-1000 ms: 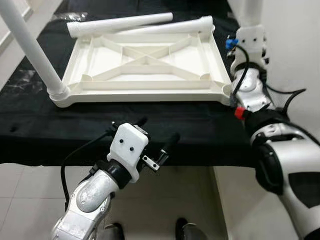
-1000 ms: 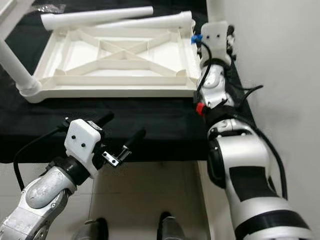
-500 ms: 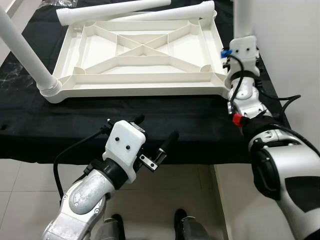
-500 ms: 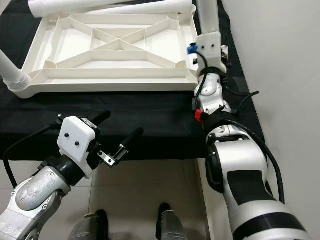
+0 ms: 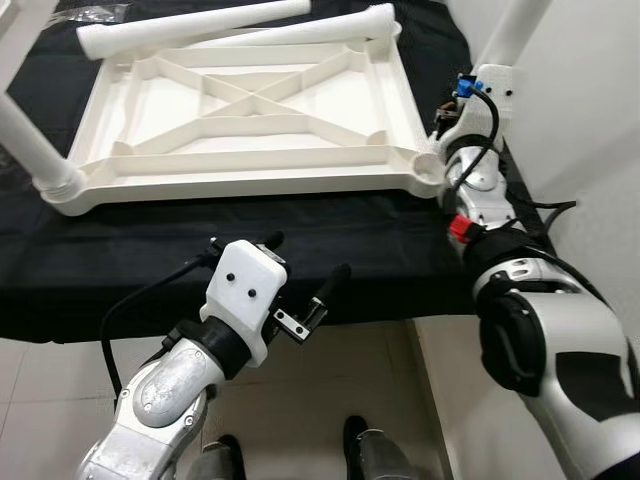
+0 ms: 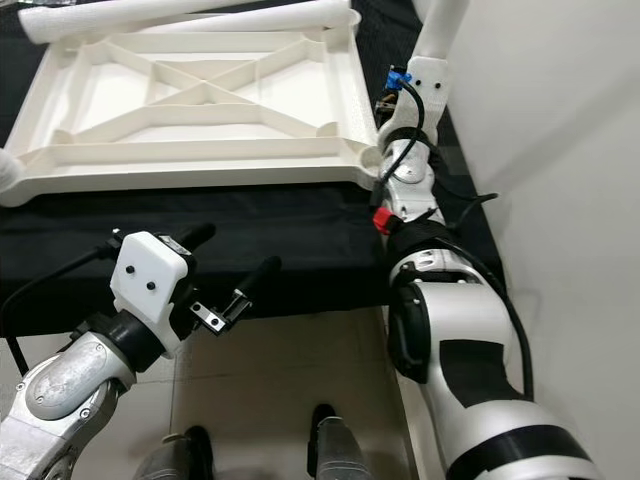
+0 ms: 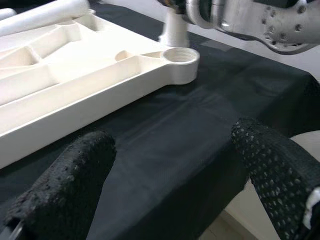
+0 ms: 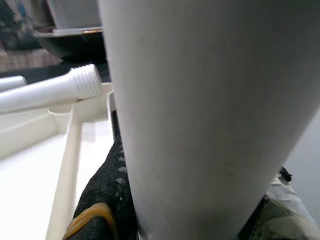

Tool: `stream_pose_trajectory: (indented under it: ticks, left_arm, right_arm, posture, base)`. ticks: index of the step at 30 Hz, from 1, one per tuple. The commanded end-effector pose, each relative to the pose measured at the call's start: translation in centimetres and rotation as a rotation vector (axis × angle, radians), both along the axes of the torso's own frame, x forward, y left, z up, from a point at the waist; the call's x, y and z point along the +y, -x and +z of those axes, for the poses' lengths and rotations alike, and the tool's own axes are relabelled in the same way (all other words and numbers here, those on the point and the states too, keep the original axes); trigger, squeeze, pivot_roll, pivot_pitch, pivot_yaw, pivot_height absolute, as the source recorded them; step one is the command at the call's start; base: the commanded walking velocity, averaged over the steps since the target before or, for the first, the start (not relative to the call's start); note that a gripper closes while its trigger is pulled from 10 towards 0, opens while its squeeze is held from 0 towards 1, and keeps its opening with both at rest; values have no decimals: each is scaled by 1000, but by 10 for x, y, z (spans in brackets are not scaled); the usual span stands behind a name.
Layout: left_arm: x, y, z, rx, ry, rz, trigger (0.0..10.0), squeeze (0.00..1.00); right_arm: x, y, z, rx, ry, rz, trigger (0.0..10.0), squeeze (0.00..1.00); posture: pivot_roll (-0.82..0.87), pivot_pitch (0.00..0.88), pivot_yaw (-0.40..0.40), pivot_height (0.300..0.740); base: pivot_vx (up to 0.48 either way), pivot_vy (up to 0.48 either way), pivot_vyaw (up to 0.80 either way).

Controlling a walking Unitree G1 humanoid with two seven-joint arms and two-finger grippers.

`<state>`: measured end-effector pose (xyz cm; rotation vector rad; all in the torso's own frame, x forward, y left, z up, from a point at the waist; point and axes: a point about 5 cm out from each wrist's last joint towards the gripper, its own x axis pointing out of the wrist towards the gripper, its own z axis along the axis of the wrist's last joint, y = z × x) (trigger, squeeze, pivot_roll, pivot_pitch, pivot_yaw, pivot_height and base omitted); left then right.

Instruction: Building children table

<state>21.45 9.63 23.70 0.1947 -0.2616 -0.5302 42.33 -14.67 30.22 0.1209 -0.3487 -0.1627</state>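
Note:
The leg's lower end (image 7: 174, 38) will show matching screw ridges once the robot lifts it clear, since the near corner socket has a grooved inside (image 7: 180, 55).
A white table top (image 5: 250, 110) lies upside down on a black cloth-covered surface (image 5: 350, 235). One white leg (image 5: 25, 135) stands in its near left corner. Two loose legs (image 5: 190, 25) lie along its far edge. My right gripper (image 5: 490, 72) is shut on another white leg (image 5: 515, 30), which leans over the near right corner socket (image 5: 430, 165). In the left wrist view that leg's lower end (image 7: 173, 30) sits just behind the socket (image 7: 181, 57), whose ring shows bare. My left gripper (image 5: 303, 262) hangs open over the cloth's front edge, holding nothing.
A white wall (image 6: 560, 150) runs close along the right side of the surface. Tiled floor (image 5: 330, 380) and my feet lie below the front edge. Pale floor and the foot of a wall show at the far left.
The camera has shifted, sliding the scene to the left. The leg in my right gripper stood straight before and now leans to the right. My left gripper stays open in place.

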Motion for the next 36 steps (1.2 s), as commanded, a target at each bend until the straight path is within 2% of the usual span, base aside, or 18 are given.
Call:
stream_pose_trajectory:
  ticks: [1, 2, 4, 5, 6, 8, 9, 11, 13, 15, 19, 21, 26, 27, 29, 31, 33, 36]
  left_arm:
    - [-3, 0, -4, 5, -9, -19, 10000, 0]
    - [-2, -1, -4, 6, -11, -17, 10000, 0]
    - [-2, -1, -4, 6, -11, -17, 10000, 0]
    - [0, -2, -4, 4, -14, -11, 10000, 0]
    - [0, -2, -4, 4, -14, -11, 10000, 0]
    - [4, -5, -3, -4, -19, 7, 10000, 0]
    - [4, -5, -3, -4, -19, 7, 10000, 0]
    - [7, -9, -2, -21, -27, 22, 10000, 0]
    - [7, -9, -2, -21, -27, 22, 10000, 0]
    - [9, -13, -3, -30, -30, 31, 10000, 0]
    - [9, -15, -4, -32, -31, 36, 10000, 0]
    - [10, -16, -6, -31, -28, 42, 10000, 0]
    - [13, -30, -16, -7, -20, 91, 10000, 0]
    - [13, -30, -16, -7, -20, 91, 10000, 0]
    - [13, -36, -17, -10, -24, 93, 10000, 0]
    - [13, -38, -18, -14, -28, 91, 10000, 0]
    - [13, -46, -17, -26, -25, 97, 10000, 0]
    - [10, -52, -15, -56, -33, 89, 10000, 0]
  right_arm:
    - [40, -1, -37, 152, -46, 145, 0, 0]
    - [50, 1, -36, 142, -57, 168, 0, 0]
    - [50, 1, -36, 142, -57, 168, 0, 0]
    - [61, 2, -36, 137, -72, 199, 0, 0]
    - [61, 2, -36, 137, -72, 199, 0, 0]
    - [79, 7, -41, 142, -101, 240, 0, 0]
    - [79, 7, -41, 142, -101, 240, 0, 0]
    - [98, 14, -52, 166, -143, 294, 0, 0]
    - [98, 14, -52, 166, -143, 294, 0, 0]
    - [114, 23, -62, 181, -141, 333, 0, 0]
    - [120, 29, -68, 167, -107, 343, 0, 0]
    - [118, 29, -68, 160, -104, 338, 0, 0]
    - [72, 19, -32, -5, -21, 238, 0, 0]
    - [72, 19, -32, -5, -21, 238, 0, 0]
    - [56, 18, -12, -67, -15, 222, 0, 0]
    - [52, 18, -7, -80, -12, 221, 0, 0]
    - [38, 19, 11, -127, -51, 231, 0, 0]
    - [26, 23, 19, -171, -56, 228, 0, 0]
  posture:
    - [138, 350, -22, 740]
    - [138, 349, -22, 740]
    - [138, 349, -22, 740]
    - [134, 344, -25, 740]
    - [134, 344, -25, 740]
    - [126, 328, -32, 740]
    - [126, 328, -32, 740]
    - [122, 317, -36, 740]
    - [122, 317, -36, 740]
    - [119, 309, -38, 740]
    - [116, 297, -40, 740]
    - [116, 280, -44, 740]
    - [104, 210, -50, 740]
    - [104, 210, -50, 740]
    - [98, 183, -48, 740]
    - [98, 183, -48, 740]
    - [86, 133, -38, 740]
    - [82, 113, -37, 740]
  base:
    - [0, 0, 0]
    - [0, 0, 0]
    - [0, 0, 0]
    - [0, 0, 0]
    - [0, 0, 0]
    - [0, 0, 0]
    - [0, 0, 0]
    - [0, 0, 0]
    - [0, 0, 0]
    - [0, 0, 0]
    - [0, 0, 0]
    - [0, 0, 0]
    - [0, 0, 0]
    - [0, 0, 0]
    - [0, 0, 0]
    - [0, 0, 0]
    - [0, 0, 0]
    - [0, 0, 0]
